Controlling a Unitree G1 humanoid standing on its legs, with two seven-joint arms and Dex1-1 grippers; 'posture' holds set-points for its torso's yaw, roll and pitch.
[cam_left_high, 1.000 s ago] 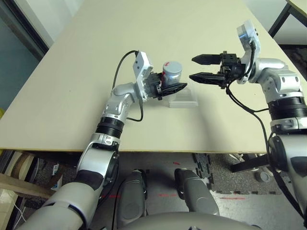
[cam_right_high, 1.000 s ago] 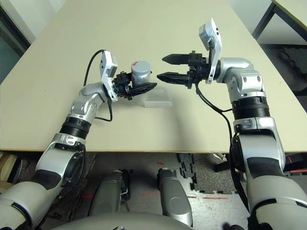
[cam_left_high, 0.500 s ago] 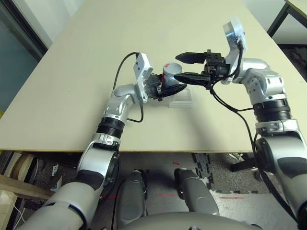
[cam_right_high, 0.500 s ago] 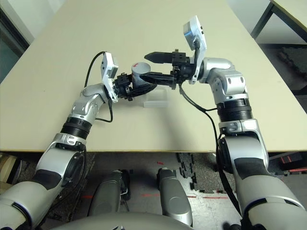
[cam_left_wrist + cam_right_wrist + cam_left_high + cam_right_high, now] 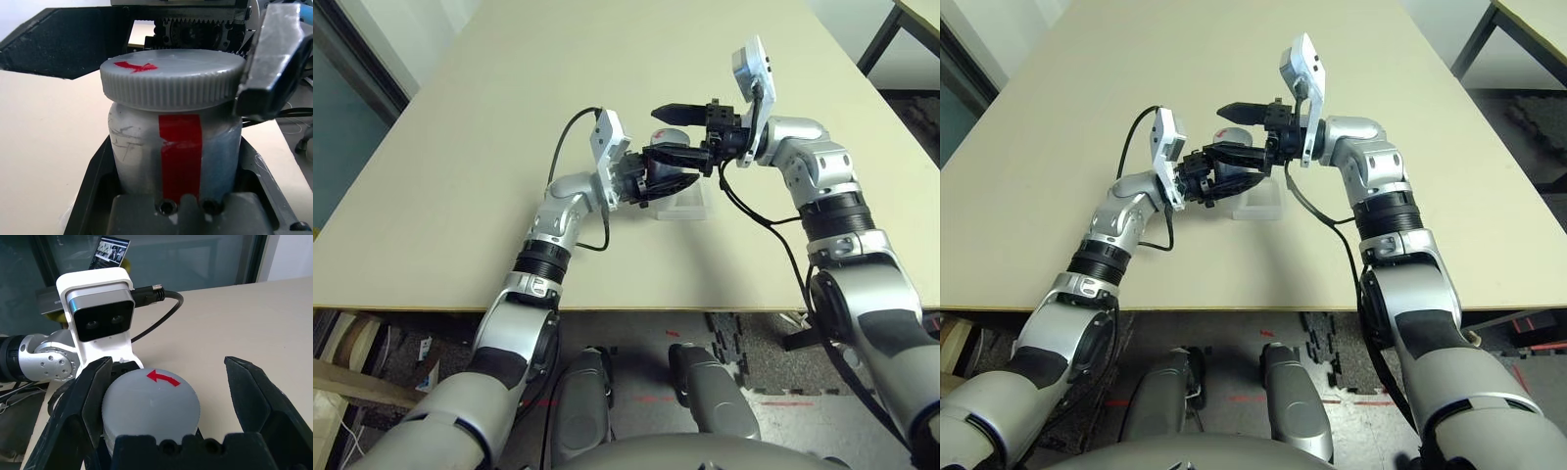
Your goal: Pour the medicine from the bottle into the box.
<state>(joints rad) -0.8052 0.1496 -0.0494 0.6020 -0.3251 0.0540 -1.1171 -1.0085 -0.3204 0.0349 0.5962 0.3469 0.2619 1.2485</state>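
The cap [image 5: 151, 411] sits deep against the base of one finger, so the robot's right gripper should pull back along the cap's side [image 5: 106, 431] to turn the cap, then pinch it and lift it off.
The silver-grey bottle [image 5: 172, 161], with a red stripe on its label, stands upright in my left gripper [image 5: 664, 168], which is shut on its body. Its grey round cap [image 5: 150, 406] carries a red arrow and is on. My right gripper [image 5: 672, 135] is open, with one finger [image 5: 90, 399] close against the cap's side and the other finger [image 5: 257, 399] well clear of it. The clear plastic box [image 5: 686, 205] lies on the table just beside and below the bottle. The medicine is hidden.
The beige table [image 5: 460, 147] stretches wide on every side of the two arms. My left wrist camera housing [image 5: 98, 313] and its black cable [image 5: 161, 296] sit to the left of the bottle. A dark table leg [image 5: 884, 39] stands at the far right.
My right gripper has moved left from beside the box to straddle the bottle's cap, still open. My left gripper keeps the bottle in about the same place.
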